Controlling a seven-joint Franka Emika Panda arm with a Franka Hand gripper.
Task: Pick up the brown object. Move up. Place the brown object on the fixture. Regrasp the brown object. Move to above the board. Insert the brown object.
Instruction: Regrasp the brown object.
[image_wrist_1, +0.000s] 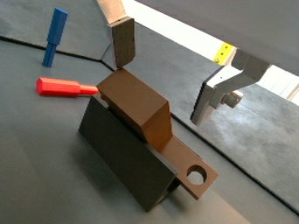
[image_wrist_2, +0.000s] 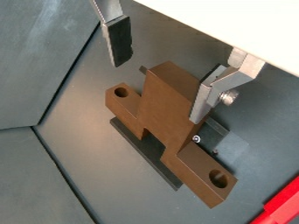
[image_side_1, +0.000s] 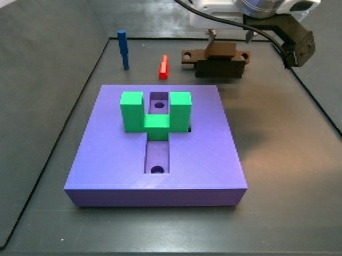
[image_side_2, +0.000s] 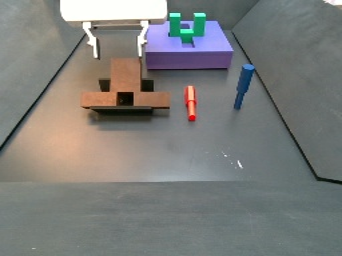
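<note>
I see that the gap between the green block's arms lines up with the slot. So the brown object's raised middle will fit between them when I insert it.
The brown object is a stepped bar with a round hole near its end, and it rests on the dark fixture. It shows in both wrist views and both side views. The fixture's edges show under it. My gripper is open and empty just above the bar's raised middle, with its fingers spread to either side. The purple board with its central slot lies apart from it.
A green U-shaped block stands on the board. A small red bar and an upright blue bar stand beside the fixture; both show again in a side view, red and blue. Grey walls ring the floor.
</note>
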